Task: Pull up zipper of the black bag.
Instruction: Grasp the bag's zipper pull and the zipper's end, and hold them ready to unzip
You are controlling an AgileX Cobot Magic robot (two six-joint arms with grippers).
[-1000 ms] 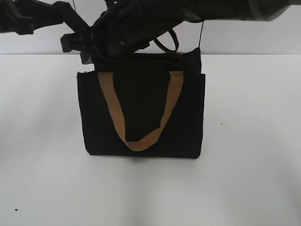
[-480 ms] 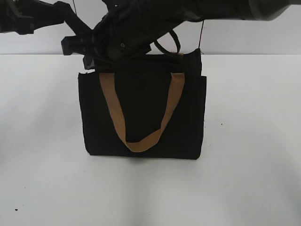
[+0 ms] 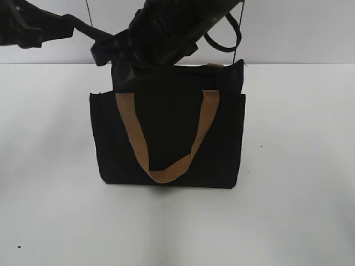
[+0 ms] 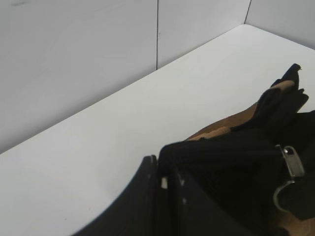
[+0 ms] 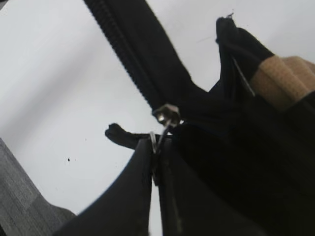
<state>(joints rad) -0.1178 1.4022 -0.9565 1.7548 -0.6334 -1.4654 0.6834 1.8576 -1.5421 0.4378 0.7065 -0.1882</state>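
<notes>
My right gripper should lift the pull tab and pull it toward the bag's other end (image 3: 235, 71), because the zipper tape bends at the slider (image 5: 167, 114) just beyond my right gripper's fingertips.
The black bag (image 3: 166, 138) stands upright on the white table, one tan handle hanging down its front. Both arms reach over its top left corner. My left gripper (image 3: 66, 25) is shut on the bag's black fabric edge (image 4: 211, 152), seen close in the left wrist view (image 4: 165, 172). My right gripper (image 3: 126, 71) is shut on the silvery pull tab (image 5: 155, 141) of the zipper (image 5: 129, 56), just below the slider (image 5: 167, 114). The zipper tape runs taut up and to the left from the slider.
White table (image 3: 299, 194) all round the bag, with a pale wall behind. A black cable loop (image 3: 227, 36) hangs from the right arm. A metal clasp (image 4: 291, 162) and tan strap (image 4: 221, 130) lie at the bag's top. A tan strap end (image 5: 288, 78) shows at right.
The right gripper has shifted to the right along the bag's top, staying at about the same height. The bag's top right corner has risen slightly.
</notes>
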